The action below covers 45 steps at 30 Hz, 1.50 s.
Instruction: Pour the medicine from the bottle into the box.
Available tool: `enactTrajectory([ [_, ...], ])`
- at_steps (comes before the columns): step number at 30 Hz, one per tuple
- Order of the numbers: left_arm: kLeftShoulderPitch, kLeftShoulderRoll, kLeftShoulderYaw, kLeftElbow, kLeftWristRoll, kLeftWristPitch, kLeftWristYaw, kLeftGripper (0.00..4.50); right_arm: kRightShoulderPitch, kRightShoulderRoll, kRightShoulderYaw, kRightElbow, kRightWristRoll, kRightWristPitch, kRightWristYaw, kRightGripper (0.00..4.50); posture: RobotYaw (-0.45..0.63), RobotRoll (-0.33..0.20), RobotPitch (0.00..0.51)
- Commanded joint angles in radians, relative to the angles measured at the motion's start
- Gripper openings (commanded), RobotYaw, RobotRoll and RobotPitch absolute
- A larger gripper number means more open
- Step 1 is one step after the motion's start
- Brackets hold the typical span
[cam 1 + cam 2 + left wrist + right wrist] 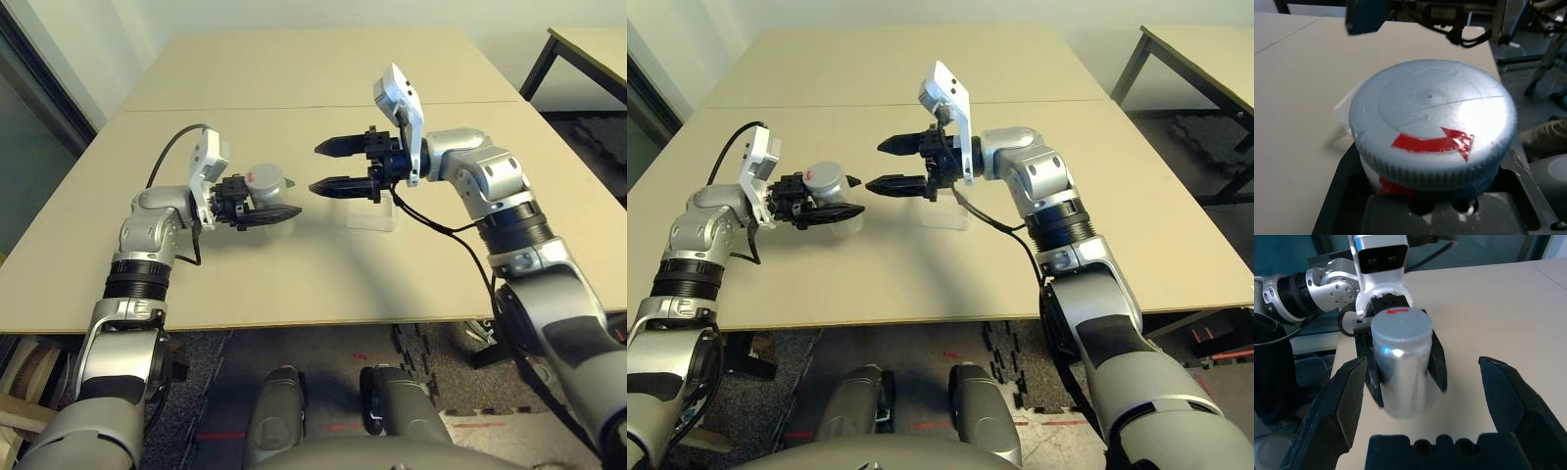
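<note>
The bottle's opening has the grey cap (263,177) over it, so my left gripper should hold the bottle still while my right gripper turns the cap's rim (1402,340) in the direction of the red arrow.
My left gripper (279,198) is shut on the silver-grey bottle (266,182), holding it just above the table, left of centre. A grey ribbed cap with a red arrow (1432,122) covers the bottle's mouth and faces the left wrist. The black fingers run along both sides of the bottle (1400,367). My right gripper (315,167) is open and hangs a short way to the right, its fingertips pointing at the bottle without touching it. The clear plastic box (374,217) lies flat on the table below the right gripper.
The beige table (294,284) has a seam across its back where a second table joins it. Its front edge runs close to my body. A dark-legged table (588,49) stands at the far right.
</note>
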Motion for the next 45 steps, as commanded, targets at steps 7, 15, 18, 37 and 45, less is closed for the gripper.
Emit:
enactTrajectory([
  [7, -0.037, -0.028, -0.042, -0.003, -0.011, 0.0, -0.014, 2.85, -0.024, 0.061, 0.016, 0.003, -0.016, 0.027, -0.043, 4.5, 0.01, 0.0, 0.068],
  [15, -0.05, -0.038, -0.052, 0.013, -0.003, -0.006, -0.013, 2.85, -0.02, 0.08, 0.024, -0.009, -0.009, 0.037, -0.05, 4.5, 0.0, 0.0, 0.069],
  [18, -0.049, -0.038, -0.058, 0.014, 0.001, -0.008, -0.017, 2.85, -0.016, 0.089, 0.027, -0.016, -0.005, 0.043, -0.054, 4.5, 0.0, 0.0, 0.068],
  [37, -0.056, -0.022, -0.086, -0.02, -0.018, 0.022, -0.06, 2.85, -0.003, 0.103, 0.041, -0.012, 0.006, 0.033, -0.004, 2.58, 0.01, 0.0, 0.064],
  [45, -0.057, -0.005, -0.11, -0.077, -0.026, 0.057, -0.122, 2.85, -0.008, 0.089, 0.048, -0.013, 0.047, 0.014, 0.138, 2.58, 0.03, 0.0, 0.063],
])
